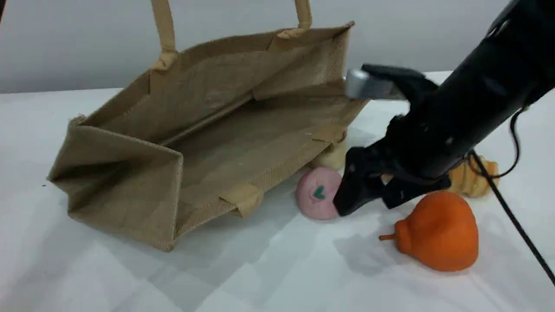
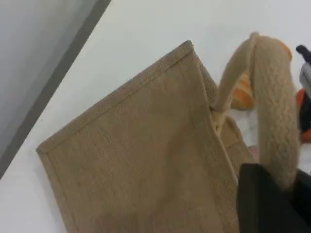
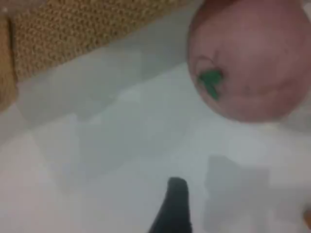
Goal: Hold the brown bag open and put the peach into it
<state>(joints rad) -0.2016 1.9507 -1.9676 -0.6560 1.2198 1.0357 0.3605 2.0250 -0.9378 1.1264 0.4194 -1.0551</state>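
Note:
My gripper will lower the bag's raised handle. The brown bag's end panel is creased inward (image 1: 125, 169) beneath it, so the bag's upper side (image 1: 223, 73) will fold down flat.
The brown bag (image 1: 208, 130) lies on its side on the white table with its mouth facing the camera. Its upper side is pulled up by one beige handle (image 1: 162, 26) that runs out of the top of the scene view. In the left wrist view that handle (image 2: 277, 121) loops over the bag (image 2: 136, 155) into my left gripper (image 2: 266, 194), which is shut on it. The pink peach (image 1: 318, 193) rests on the table just outside the bag's mouth. My right gripper (image 1: 372, 197) is open, low and close beside the peach's right side; the peach (image 3: 248, 63) lies ahead of the fingertip (image 3: 175, 204).
An orange pear-shaped fruit (image 1: 438, 232) lies right of the peach. A cream bun (image 1: 331, 156) sits against the bag's rim. A golden pastry (image 1: 472, 177) shows behind the right arm. A black cable (image 1: 511, 216) trails from that arm.

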